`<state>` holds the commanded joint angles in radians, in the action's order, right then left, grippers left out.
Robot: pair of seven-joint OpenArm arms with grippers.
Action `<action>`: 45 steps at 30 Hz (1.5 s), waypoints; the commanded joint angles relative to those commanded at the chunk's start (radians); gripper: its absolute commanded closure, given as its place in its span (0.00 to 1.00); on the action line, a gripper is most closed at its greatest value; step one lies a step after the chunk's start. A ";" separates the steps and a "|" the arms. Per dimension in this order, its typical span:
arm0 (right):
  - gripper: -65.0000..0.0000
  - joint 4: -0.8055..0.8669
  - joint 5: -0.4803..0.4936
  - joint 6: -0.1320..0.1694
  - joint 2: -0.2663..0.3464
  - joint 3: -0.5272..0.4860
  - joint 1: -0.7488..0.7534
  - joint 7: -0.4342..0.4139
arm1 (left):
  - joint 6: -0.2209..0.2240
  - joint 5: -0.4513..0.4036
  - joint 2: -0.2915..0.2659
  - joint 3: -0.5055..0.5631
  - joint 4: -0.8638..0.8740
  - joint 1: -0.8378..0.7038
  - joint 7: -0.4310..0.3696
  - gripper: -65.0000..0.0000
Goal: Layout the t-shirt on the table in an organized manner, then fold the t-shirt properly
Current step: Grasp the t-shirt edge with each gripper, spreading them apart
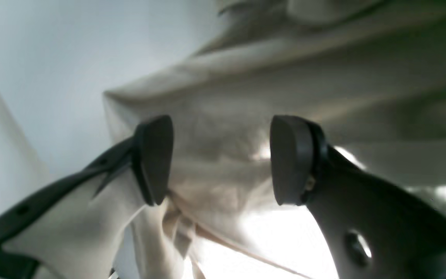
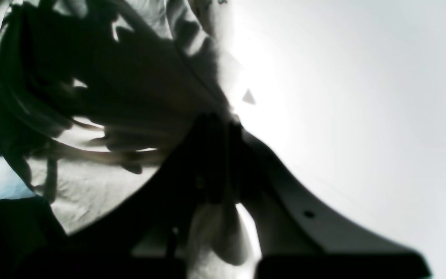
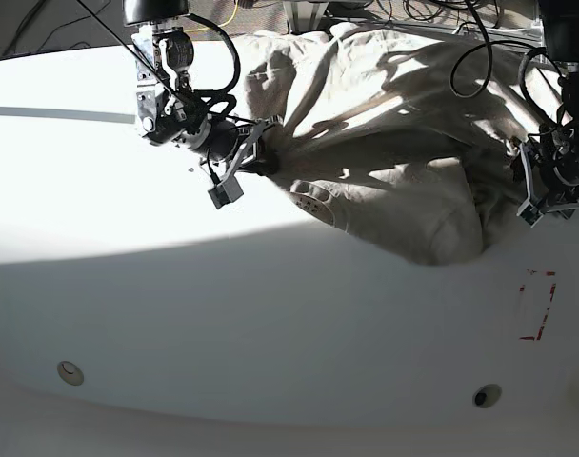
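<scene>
The beige t-shirt [image 3: 404, 205] will stretch out into a wide, smoother span when I lift it and pull it forward, because slack folds [image 3: 356, 119] run between my grippers.
The beige t-shirt [image 3: 385, 143] lies bunched and wrinkled at the far side of the white table [image 3: 270, 314], its neck label [image 3: 313, 202] facing the front. My right gripper [image 3: 264, 152] is shut on the shirt's left edge; in the right wrist view its dark fingers [image 2: 217, 131] meet with cloth [image 2: 91, 193] pinched between them. At the shirt's right edge, my left gripper [image 3: 529, 190] stands open. In the left wrist view the left gripper [image 1: 223, 161] has its two black pads [image 1: 153, 159] wide apart, with folds of the t-shirt [image 1: 285, 77] just behind them.
A red dashed rectangle [image 3: 537, 305] is marked on the table at the front right. Two small round holes [image 3: 70, 372] [image 3: 487, 396] sit near the front edge. Cables [image 3: 442, 14] hang behind the table's far edge. Strong sunlight crosses the left half.
</scene>
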<state>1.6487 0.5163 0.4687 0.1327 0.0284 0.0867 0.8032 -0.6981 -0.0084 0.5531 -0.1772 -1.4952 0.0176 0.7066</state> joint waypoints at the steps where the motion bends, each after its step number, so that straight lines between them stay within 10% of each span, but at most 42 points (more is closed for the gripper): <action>1: 1.00 -0.018 0.000 0.000 0.008 0.023 -0.018 0.000 | 0.000 0.000 -0.006 0.008 0.000 0.012 0.000 0.42; 16: 1.00 -0.342 0.006 0.002 0.135 0.166 -0.238 -0.057 | 0.000 -0.104 -0.226 0.025 -0.040 0.153 0.077 0.42; 27: 1.00 -0.347 0.002 0.002 0.135 0.164 -0.250 -0.057 | 0.000 -0.101 -0.282 -0.018 -0.362 -0.012 0.405 0.42; 45: 1.00 -0.348 0.000 0.074 0.109 0.164 -0.244 -0.057 | 0.000 -0.100 -0.298 -0.092 -0.399 -0.250 0.423 0.42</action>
<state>1.3004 0.5163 0.5424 0.2417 0.1926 -0.1573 0.7465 -0.6981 -0.1082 0.2555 -0.2693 -1.8942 -0.2325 1.1301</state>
